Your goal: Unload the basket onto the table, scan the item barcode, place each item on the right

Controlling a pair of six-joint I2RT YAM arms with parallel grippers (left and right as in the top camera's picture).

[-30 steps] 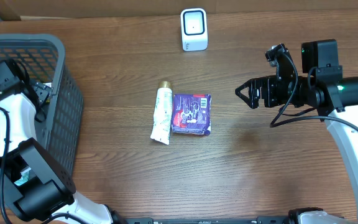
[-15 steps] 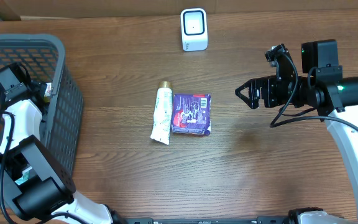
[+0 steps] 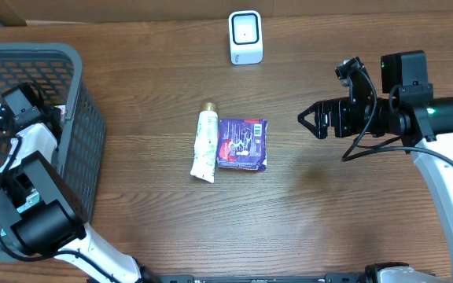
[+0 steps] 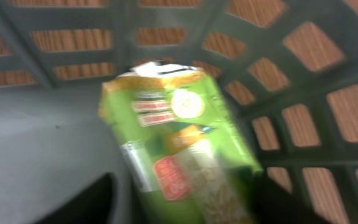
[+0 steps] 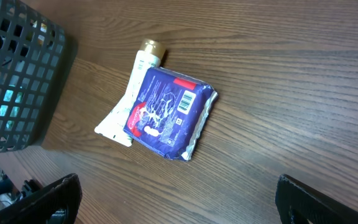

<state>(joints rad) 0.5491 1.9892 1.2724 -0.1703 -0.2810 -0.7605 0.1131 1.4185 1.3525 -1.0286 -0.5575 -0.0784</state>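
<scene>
The green packet slants against the basket's side between my left gripper's open fingers, so I should close them on it next before I lift.
A green packet lies in the dark mesh basket, against its wall. My left gripper reaches into the basket with a finger on each side of the packet. The view is blurred, so I cannot make out whether the fingers press on it. A white scanner stands at the back of the table. A white tube and a purple packet, barcode side up, lie side by side mid-table. My right gripper hovers open to their right, holding nothing.
The basket fills the table's left side. In the right wrist view the purple packet and the tube lie ahead of the open right gripper, with bare wood between.
My left wrist has shifted inside the basket and its jaws have narrowed around the green packet. The right arm has not moved.
</scene>
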